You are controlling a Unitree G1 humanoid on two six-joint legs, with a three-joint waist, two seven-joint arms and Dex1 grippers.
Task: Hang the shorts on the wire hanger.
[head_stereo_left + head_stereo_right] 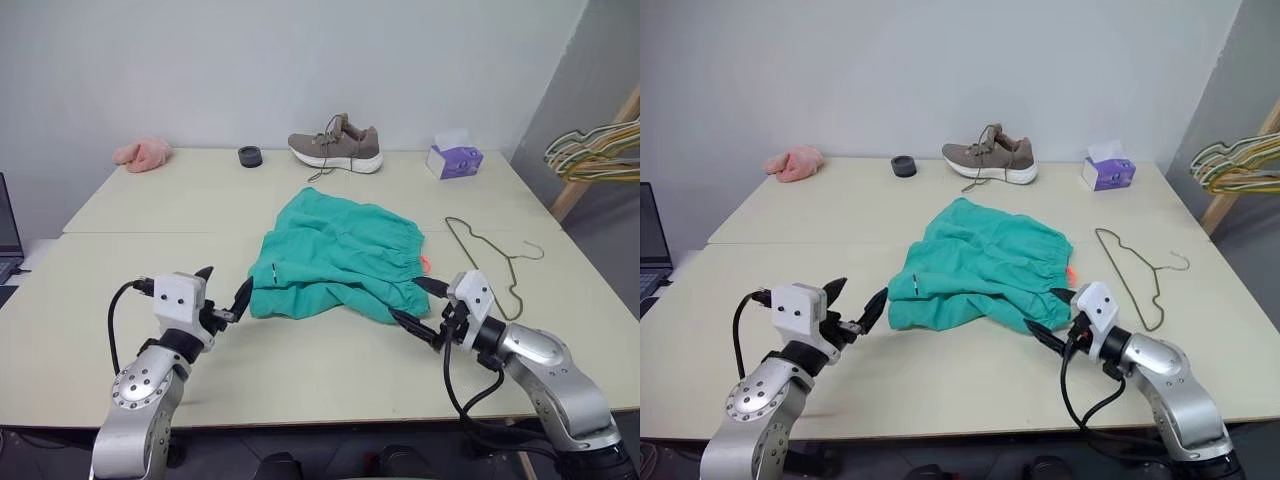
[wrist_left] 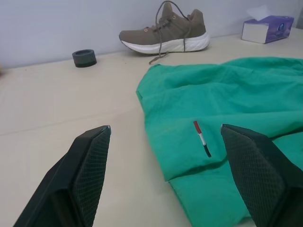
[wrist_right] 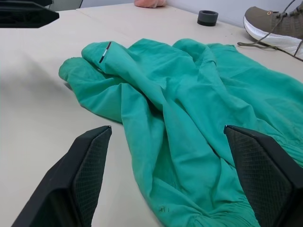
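I expect the shorts' near leg to spread toward me and the far leg to mostly stay put when I pull, because folds are bunched along the near side of the shorts.
The teal-green shorts lie crumpled in the middle of the table, with a small orange tag at their right edge. To their right the thin dark wire hanger lies flat on the table, its hook pointing right. My left gripper is open and empty just left of the shorts' near left corner. In the left wrist view that gripper faces a small red-and-black label on the fabric. My right gripper is open at the shorts' near right corner; its wrist view shows the folds between its fingers.
A brown shoe, a black ring, a purple tissue box and a pink fluffy cloth line the table's far edge. A bunch of yellow-green and silver hangers hangs off to the right. A laptop sits at the left.
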